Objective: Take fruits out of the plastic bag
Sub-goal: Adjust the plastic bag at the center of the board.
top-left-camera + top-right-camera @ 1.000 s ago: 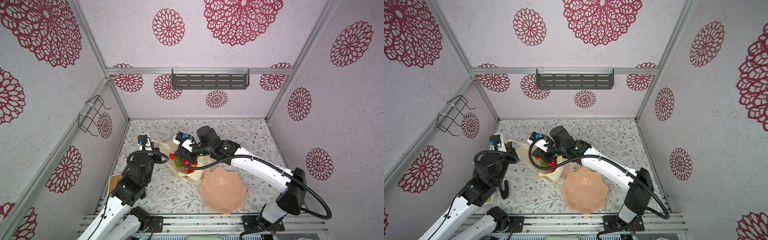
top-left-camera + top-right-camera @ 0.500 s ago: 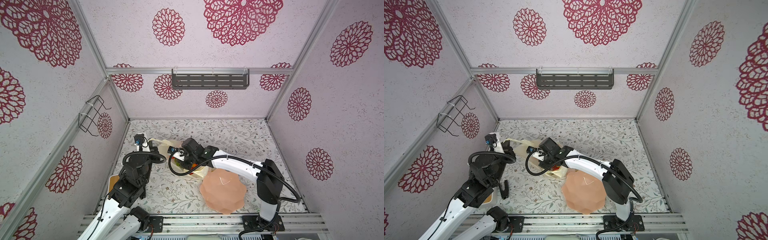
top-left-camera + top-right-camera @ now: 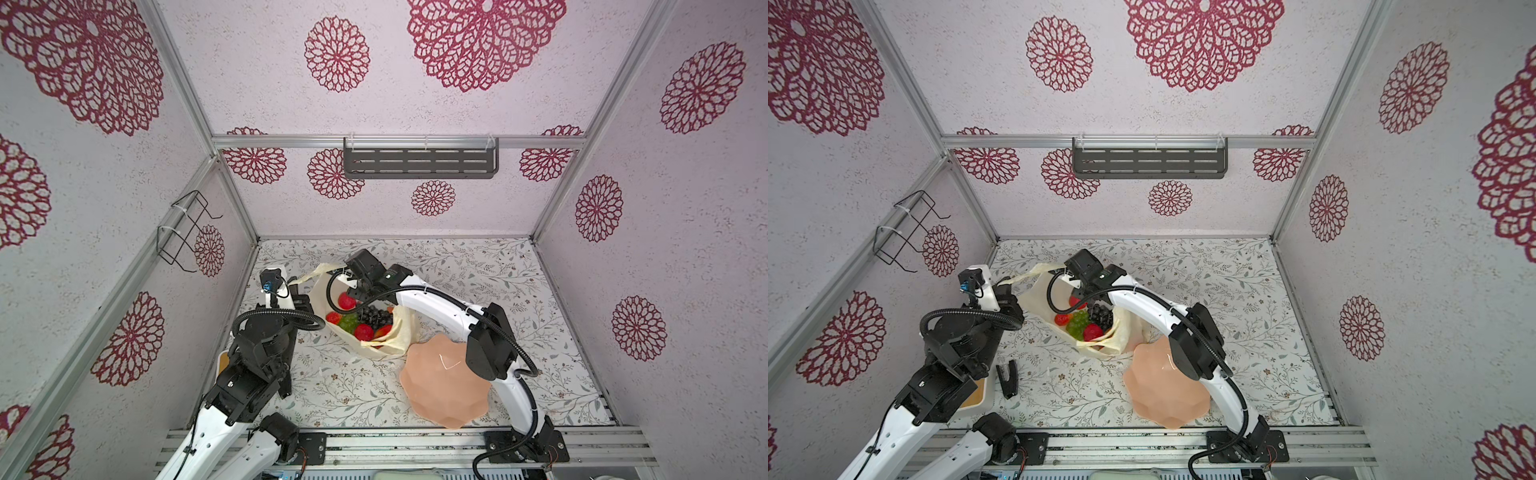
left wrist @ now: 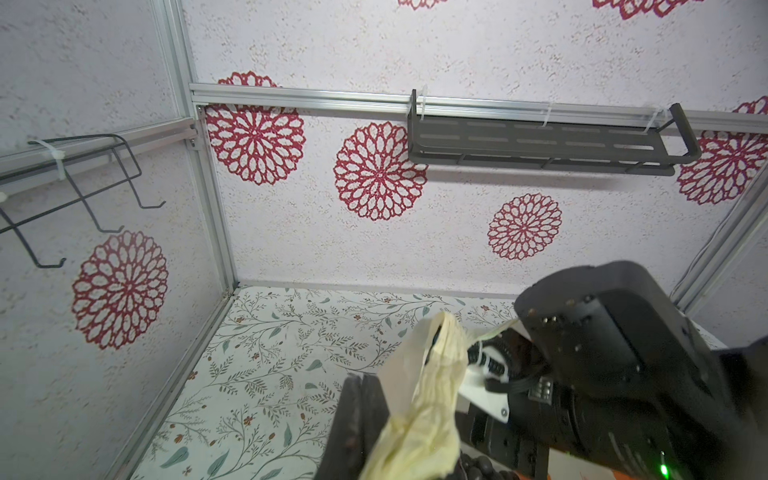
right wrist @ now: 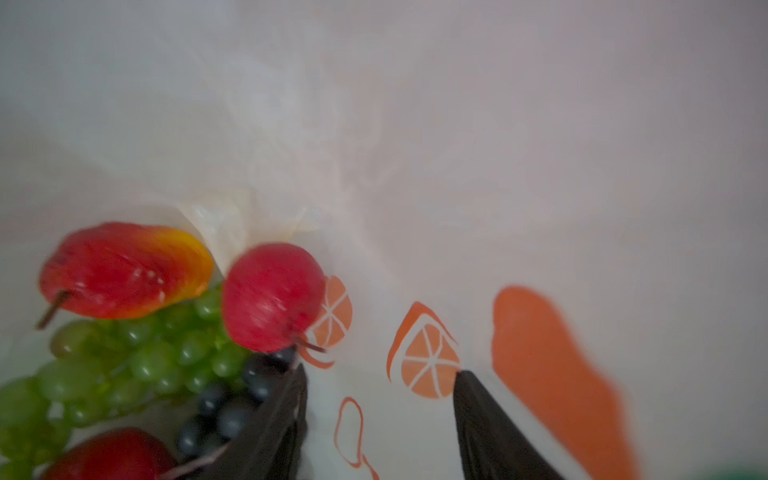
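Next, my left gripper lowers the handle (image 3: 305, 276) to bring the fruits within reach, because the bag's raised handle leaves my right gripper facing the printed bag's side (image 5: 424, 352) beside the fruits.
The plastic bag (image 3: 400, 335) lies open left of centre on the table in both top views, cream with orange prints. Inside it are the fruits: a red apple (image 3: 346, 301), green grapes (image 3: 348, 323) and dark grapes (image 3: 376, 316). My left gripper (image 4: 363, 379) is shut on the bag's loop handle (image 4: 432, 374) and holds it stretched out to the left. My right gripper (image 5: 380, 374) is inside the bag, open, with only the printed bag wall between its fingers. Just beside it lie a red apple (image 5: 272, 297), a red-yellow mango (image 5: 124, 270), green grapes (image 5: 124, 361) and dark grapes (image 5: 224, 407).
A wavy-edged pink bowl (image 3: 444, 382) sits right in front of the bag, under my right arm's elbow. A black clip-like object (image 3: 1008, 378) and a white tray (image 3: 984, 395) lie at the front left. A dark shelf (image 3: 419, 158) and a wire rack (image 3: 187, 232) hang on the walls.
My right gripper has opened inside the bag, and its wrist has shifted towards the bag's far left rim. The left gripper has kept its hold on the handle.
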